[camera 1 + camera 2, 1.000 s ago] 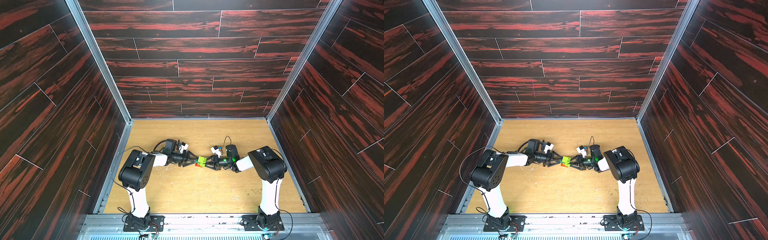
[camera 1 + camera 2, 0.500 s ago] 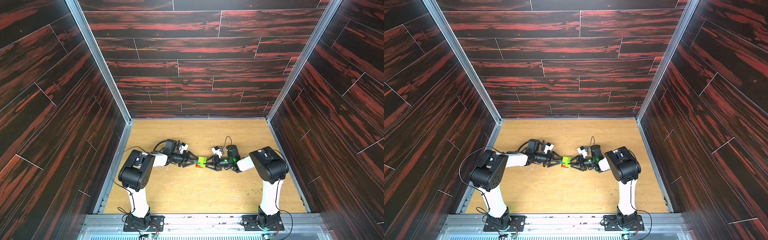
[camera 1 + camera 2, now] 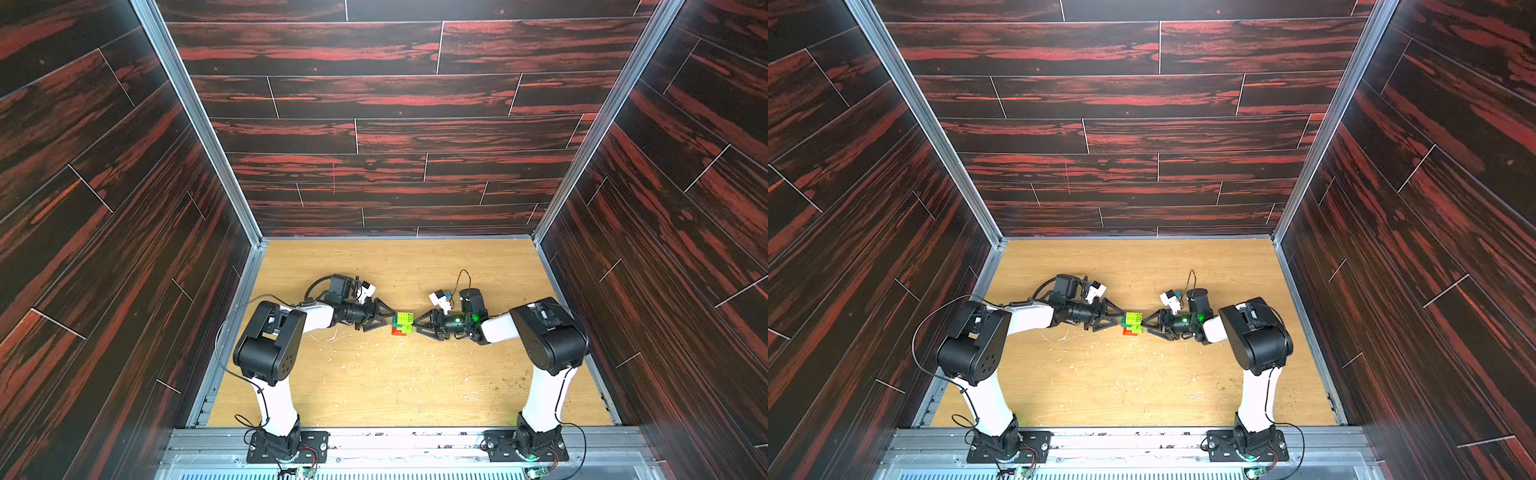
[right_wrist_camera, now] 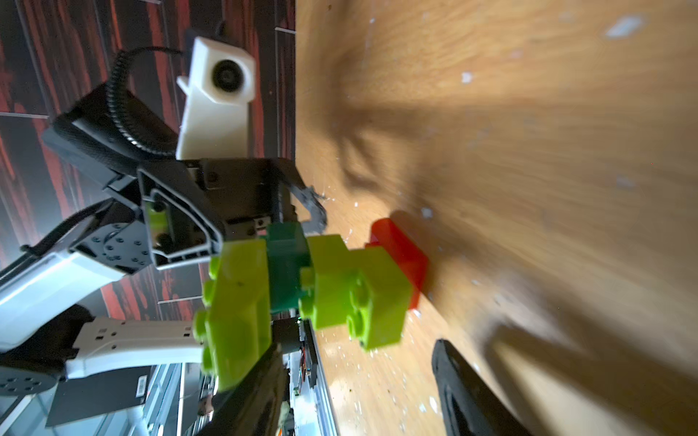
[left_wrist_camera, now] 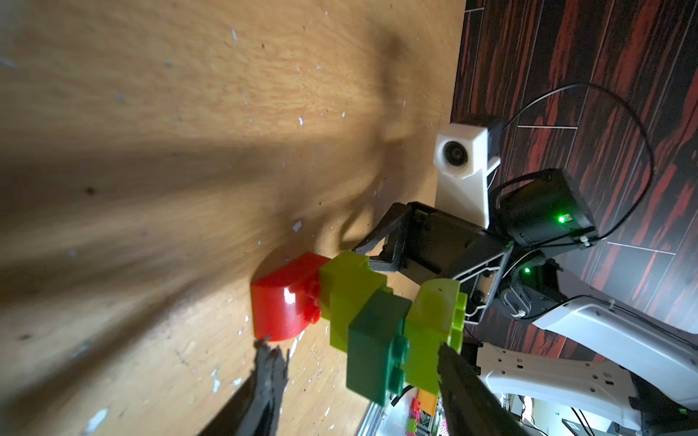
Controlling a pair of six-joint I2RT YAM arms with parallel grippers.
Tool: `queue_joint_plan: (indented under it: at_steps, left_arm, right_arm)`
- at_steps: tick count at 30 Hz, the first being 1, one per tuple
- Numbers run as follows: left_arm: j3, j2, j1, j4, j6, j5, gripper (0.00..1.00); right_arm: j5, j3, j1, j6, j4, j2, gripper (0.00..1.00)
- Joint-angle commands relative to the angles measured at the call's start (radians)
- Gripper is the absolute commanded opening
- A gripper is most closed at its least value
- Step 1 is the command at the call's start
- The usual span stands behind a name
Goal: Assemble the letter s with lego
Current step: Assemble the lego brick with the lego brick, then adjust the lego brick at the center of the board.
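Note:
The fingers of my right gripper open up and down next to the letter s (image 3: 404, 327), so that gripper should move back, roll level and put its fingers on both sides of the top lime green brick (image 3: 405, 317).
The letter s (image 3: 402, 324) (image 3: 1132, 323) stands upright mid-table as a small zigzag of lego. Its red brick (image 5: 283, 305) (image 4: 400, 253) rests on the wood, with lime green (image 5: 351, 298), dark green (image 5: 377, 339) and a top lime green brick (image 5: 434, 321) (image 4: 234, 302) stacked above. My left gripper (image 3: 390, 322) (image 3: 1121, 321) (image 5: 355, 351) is open at its left side, fingertips just short of it. My right gripper (image 3: 417, 325) (image 3: 1144, 322) (image 4: 355, 347) is open at its right side. One of its fingers (image 4: 264, 362) is beside the top lime brick, the other (image 4: 445, 362) apart, near the table.
The wooden table (image 3: 374, 382) is flecked with white scratches. Dark red-streaked walls close in the left, back and right sides. A metal rail (image 3: 395, 440) carrying both arm bases runs along the front. Some loose coloured bricks (image 5: 415, 411) show beyond the table's front edge.
Both grippers' jaws have widened a little on either side of the figure. The figure stays where it was, and both arms have drawn back a little from it.

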Motion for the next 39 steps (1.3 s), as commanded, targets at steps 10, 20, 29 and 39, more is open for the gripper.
queue_joint_plan:
  at_steps: [10,20,29,39]
  left_arm:
    - [0.112,-0.183,0.048,-0.421,0.300,-0.222,0.70]
    - [0.041,-0.310,0.086,-0.477,0.359,-0.305,0.71]
    - [0.016,-0.341,0.101,-0.487,0.363,-0.287,0.71]
    - [0.024,-0.326,0.102,-0.489,0.368,-0.264,0.71]
  right_arm:
    - [0.218,-0.063,-0.019,-0.468,-0.229,-0.328,0.66]
    - [0.463,-0.185,0.114,-0.943,-0.081,-0.444,0.62]
    - [0.470,-0.107,0.189,-1.212,-0.037,-0.290,0.65]
    - [0.368,0.031,0.188,-1.266,-0.174,-0.149,0.67]
